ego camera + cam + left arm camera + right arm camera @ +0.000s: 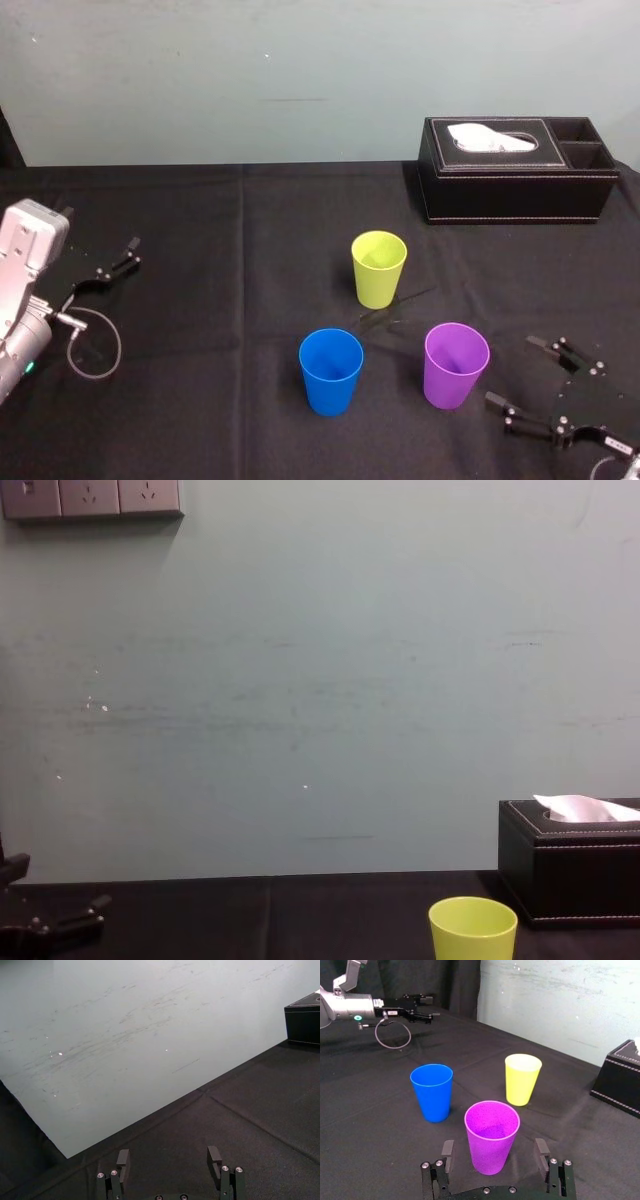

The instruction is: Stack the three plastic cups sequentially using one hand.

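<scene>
The purple cup (pixel 491 1139) gets smaller toward a narrow base (pixel 488 1167). It will go deep into the yellow-green cup when I lower it, and the purple cup's rim will stay above.
Three plastic cups stand upright and apart on the black cloth: yellow-green (pixel 379 268) farthest back, blue (pixel 331 370) at front left, purple (pixel 456 364) at front right. My right gripper (pixel 515 372) sits low, just right of the purple cup, open and pointing at it. In the right wrist view the purple cup (pixel 491 1137) stands just ahead of the gap between the fingers (pixel 540 1149), touching neither; the blue cup (pixel 433 1091) and yellow-green cup (pixel 522 1079) lie beyond. My left gripper (pixel 128 255) is parked at the far left, open and holding nothing (pixel 168 1159).
A black tissue box (pixel 515 170) stands at the back right near the wall, also seen in the chest view (pixel 570 875) behind the yellow-green cup (pixel 472 930). A cable loop (pixel 95 345) hangs by the left arm. Black cloth covers the table (pixel 220 300).
</scene>
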### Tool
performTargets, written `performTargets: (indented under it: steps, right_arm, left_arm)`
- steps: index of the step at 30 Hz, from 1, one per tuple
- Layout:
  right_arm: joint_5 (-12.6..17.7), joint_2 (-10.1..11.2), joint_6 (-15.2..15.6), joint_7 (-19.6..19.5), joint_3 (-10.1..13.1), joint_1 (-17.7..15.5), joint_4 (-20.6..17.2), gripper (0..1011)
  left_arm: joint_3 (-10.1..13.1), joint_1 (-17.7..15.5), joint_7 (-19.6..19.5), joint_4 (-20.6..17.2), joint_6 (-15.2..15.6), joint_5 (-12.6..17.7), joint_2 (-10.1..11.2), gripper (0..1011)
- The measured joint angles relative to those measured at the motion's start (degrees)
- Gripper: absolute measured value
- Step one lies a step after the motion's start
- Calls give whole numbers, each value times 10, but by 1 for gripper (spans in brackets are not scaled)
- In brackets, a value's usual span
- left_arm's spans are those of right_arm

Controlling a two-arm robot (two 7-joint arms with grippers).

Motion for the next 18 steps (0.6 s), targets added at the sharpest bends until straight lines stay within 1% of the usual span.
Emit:
performTargets:
  steps: [6, 12, 18]
  right_arm:
    - [-8, -15, 8, 5, -6, 6, 7, 1003]
    - [-12, -28, 17, 9, -7, 13, 14, 1003]
    - [-17, -38, 22, 15, -8, 19, 21, 1003]
  left_arm:
    - [0, 0, 0, 0, 0, 0, 0, 1010]
    - [0, 0, 0, 0, 0, 0, 0, 1010]
    - [0, 0, 0, 0, 0, 0, 0, 1010]
